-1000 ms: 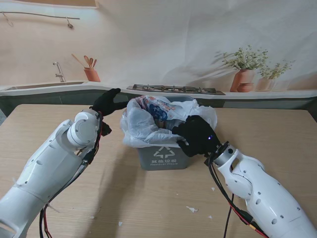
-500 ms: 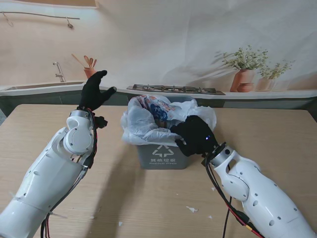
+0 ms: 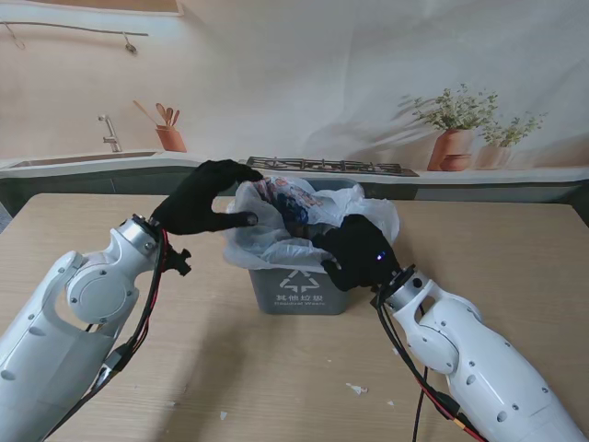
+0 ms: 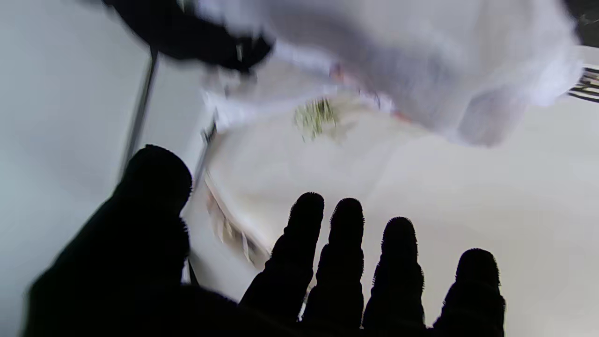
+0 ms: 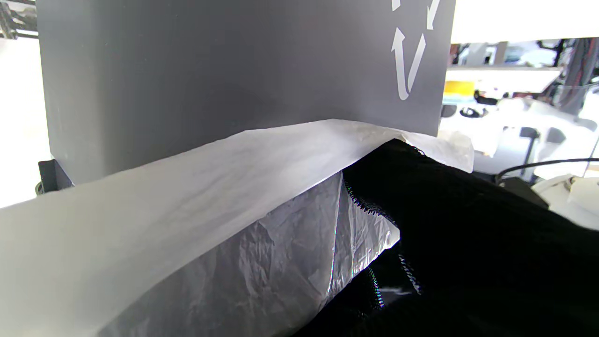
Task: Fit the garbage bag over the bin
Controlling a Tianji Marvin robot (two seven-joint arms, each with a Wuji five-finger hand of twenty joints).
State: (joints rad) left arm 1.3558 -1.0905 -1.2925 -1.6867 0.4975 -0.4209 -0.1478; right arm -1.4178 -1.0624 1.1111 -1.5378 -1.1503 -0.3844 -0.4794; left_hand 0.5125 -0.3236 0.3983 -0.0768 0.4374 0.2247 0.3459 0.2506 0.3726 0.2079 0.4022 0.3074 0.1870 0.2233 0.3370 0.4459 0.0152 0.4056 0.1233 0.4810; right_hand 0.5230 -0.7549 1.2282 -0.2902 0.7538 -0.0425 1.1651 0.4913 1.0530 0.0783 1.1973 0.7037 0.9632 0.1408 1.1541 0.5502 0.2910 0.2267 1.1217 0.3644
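My gripper will pull the garbage bag outward, and the bag will spread open and stay draped around the bin, because the garbage bag's loose (image 3: 250,211) folds (image 3: 274,253) hang past the bin's near rim.
A grey bin (image 3: 302,292) with a white recycling mark stands mid-table. A white garbage bag (image 3: 267,241) is bunched over its rim, its printed inside showing at the top. My left hand (image 3: 204,198) hovers by the bag's far left corner, fingers spread and holding nothing; in the left wrist view the fingers (image 4: 346,262) stand apart with the blurred bag (image 4: 421,61) beyond them. My right hand (image 3: 362,253) is clamped on the bag at the bin's near right rim. In the right wrist view the bag (image 5: 234,187) is folded over the grey wall (image 5: 234,70) beside my black glove (image 5: 468,243).
The wooden table (image 3: 515,249) stretches wide on both sides of the bin. Small white scraps (image 3: 356,389) lie near me. A backdrop shows a sink, a stove (image 3: 322,166) and potted plants (image 3: 456,138) behind the table's far edge.
My left hand swung up and away from the bag, then came back right and down to the bag's far left corner. The right hand kept its hold and barely shifted.
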